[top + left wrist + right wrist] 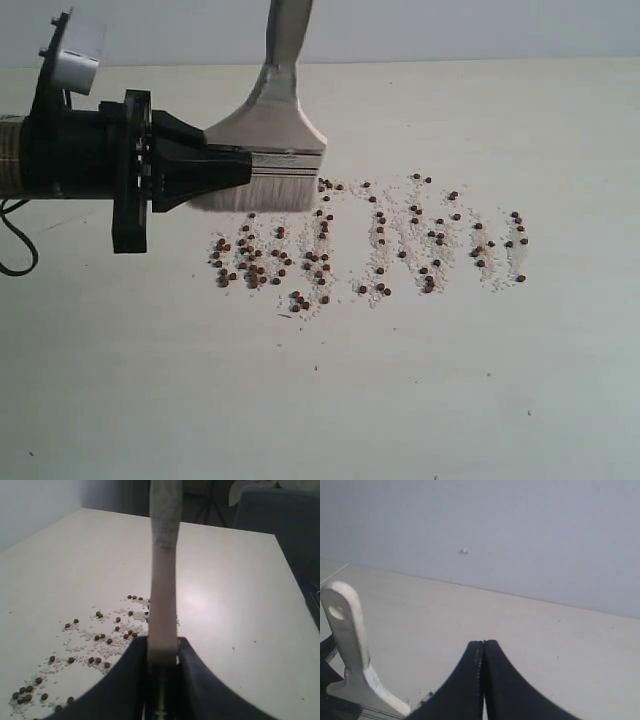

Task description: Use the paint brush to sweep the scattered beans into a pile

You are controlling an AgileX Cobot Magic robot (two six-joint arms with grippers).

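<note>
Next, my right gripper grabs the paint brush's upright handle point(287, 38) before sweeping the beans, because my left gripper holds the paint brush at its silver part point(285, 163) beside the bristles.
The paint brush point(272, 120) is held up with its pale bristles point(255, 195) down above the table, handle pointing up. My left gripper point(240, 165) reaches in from the left and is shut on the brush at its silver band. In the left wrist view the brush point(164, 580) shows edge-on, clamped at my left gripper point(162, 644). The beans point(370, 245) lie scattered with pale grit in streaks right of and in front of the bristles, and also show as beans point(95, 645) beside the fingers. My right gripper point(484, 643) hangs shut and empty above the table, near the brush handle point(347, 640).
The pale table point(450, 400) stretches wide in front of the beans. A black cable point(15, 245) loops at the left edge. Beyond the table's far side in the left wrist view stands a dark chair-like shape point(280, 515).
</note>
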